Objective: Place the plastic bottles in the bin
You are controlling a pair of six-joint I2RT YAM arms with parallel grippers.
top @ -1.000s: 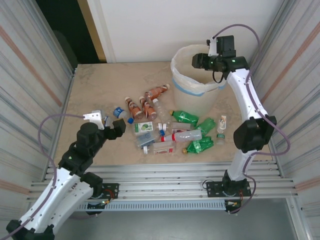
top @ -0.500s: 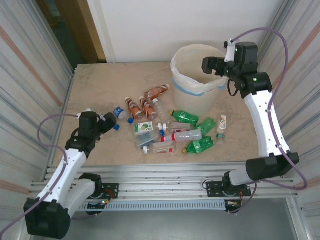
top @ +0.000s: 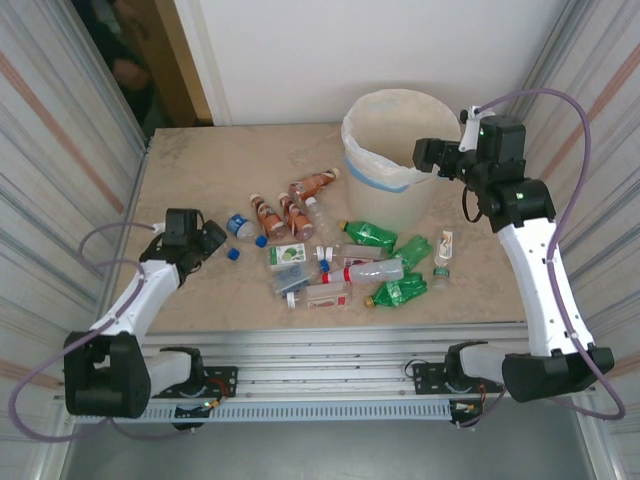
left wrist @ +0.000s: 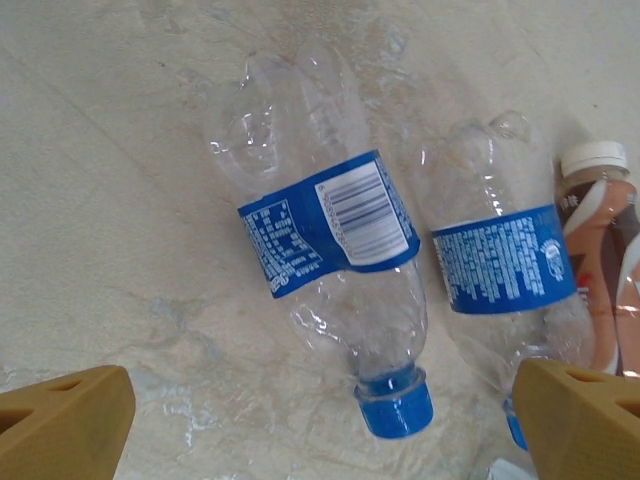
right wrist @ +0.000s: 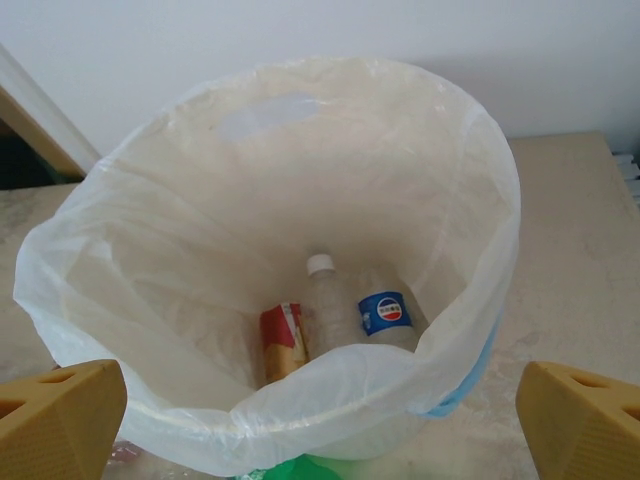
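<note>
The nearer blue-labelled bottle point(top: 233, 254) is a long way from the bin, so next my left gripper grabs it around its label point(left wrist: 335, 225) and carries it over to my right gripper.
Two crushed clear bottles with blue labels lie side by side on the table, the nearer bottle point(left wrist: 330, 235) with its blue cap point(left wrist: 395, 405) between my left fingers and the other bottle point(left wrist: 505, 265) to its right. My left gripper point(left wrist: 320, 405) point(top: 213, 240) hovers open just above them, holding nothing. The bin point(top: 385, 150) point(right wrist: 430, 150), cream-white with a liner bag, stands at the back right. Inside it lie a white-capped clear bottle point(right wrist: 327, 305), a blue-labelled bottle point(right wrist: 386, 315) and a red-labelled container point(right wrist: 283, 342). My right gripper point(top: 428, 153) point(right wrist: 320, 410) hangs open and empty at the bin's right rim.
Several more bottles lie in a pile mid-table: brown ones point(top: 290, 205), green ones point(top: 385, 240) and a clear red-labelled one point(top: 365, 272). A brown white-capped bottle point(left wrist: 600, 200) lies next to the blue-labelled pair. Corrugated walls close both sides.
My right gripper has drawn back from over the bin's mouth to its right rim. My left arm has stretched out low, bringing its gripper left and down over the blue-labelled bottles.
</note>
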